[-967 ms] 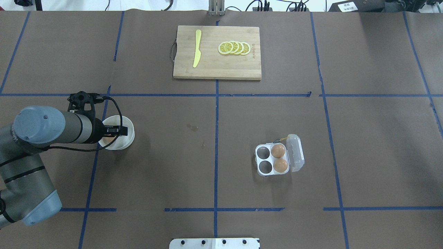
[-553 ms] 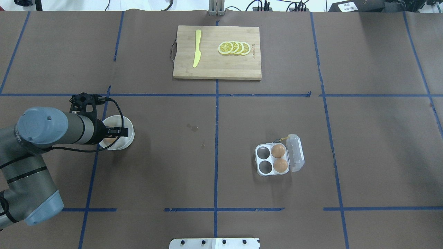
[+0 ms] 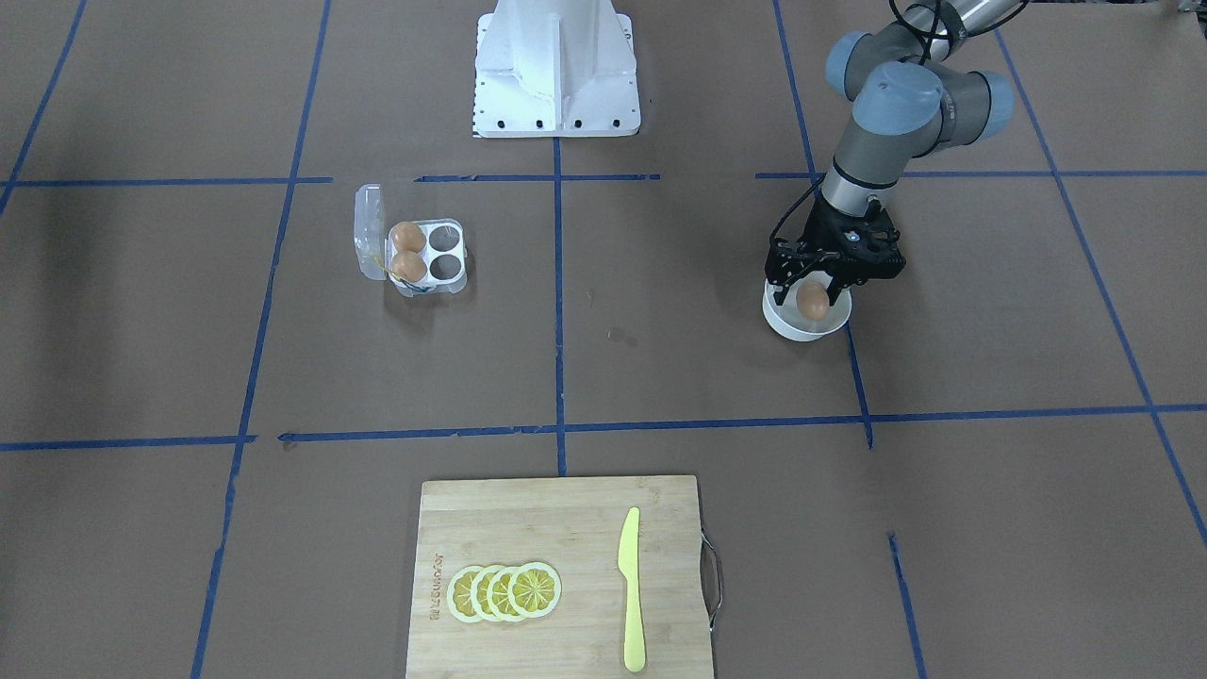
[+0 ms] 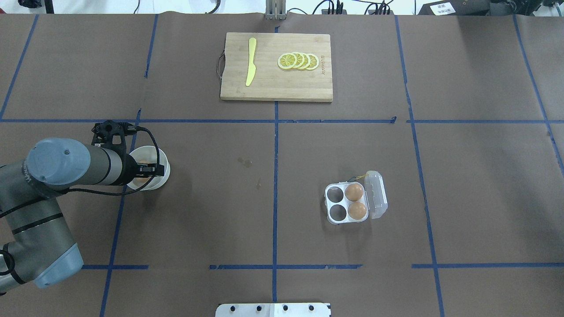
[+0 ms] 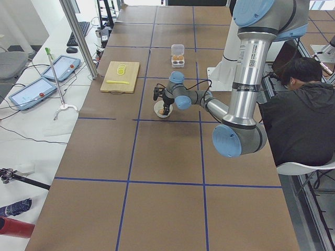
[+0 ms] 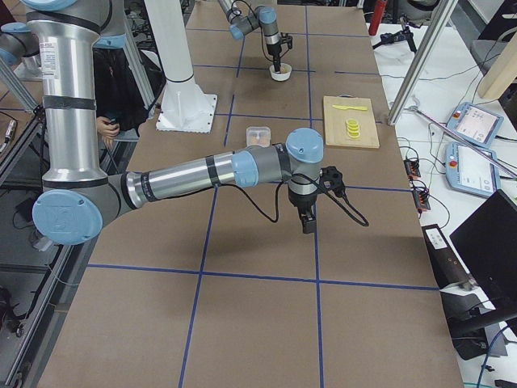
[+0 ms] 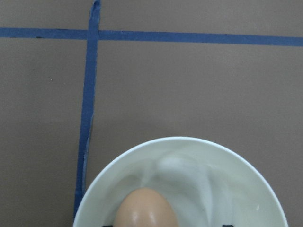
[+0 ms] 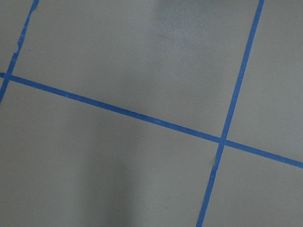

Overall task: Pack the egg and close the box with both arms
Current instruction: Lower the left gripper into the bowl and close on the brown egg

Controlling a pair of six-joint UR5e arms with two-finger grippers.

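Note:
The packed eggs (image 3: pixel 408 251) stick up above their cells, so I expect the orange-brown egg (image 3: pixel 812 300) to sink in only partway when I lower it into an empty cell.
One orange-brown egg (image 3: pixel 812 301) lies in a round white bowl (image 3: pixel 797 328); the left wrist view shows the egg (image 7: pixel 147 210) low in the bowl (image 7: pixel 199 161). My left gripper (image 3: pixel 811 286) points down over the bowl (image 4: pixel 164 176), open, with a finger on each side just above the egg. The clear four-cell box (image 4: pixel 345 202) stands open with its lid (image 4: pixel 378 196) folded to the right. It holds two eggs (image 4: pixel 354 192) (image 4: pixel 357 211) beside the lid. My right gripper (image 6: pixel 308 222) shows only in the exterior right view, high over bare table; I cannot tell its state.
A wooden cutting board (image 4: pixel 282 83) at the far middle carries a yellow knife (image 4: pixel 250 61) and lemon slices (image 4: pixel 298 60). The white base pedestal (image 3: pixel 556 75) stands at the robot's edge. A seated person (image 5: pixel 303 104) is beside the table.
My left arm has come down slightly over the bowl. A bit of the egg now shows beside the gripper. The box has not moved.

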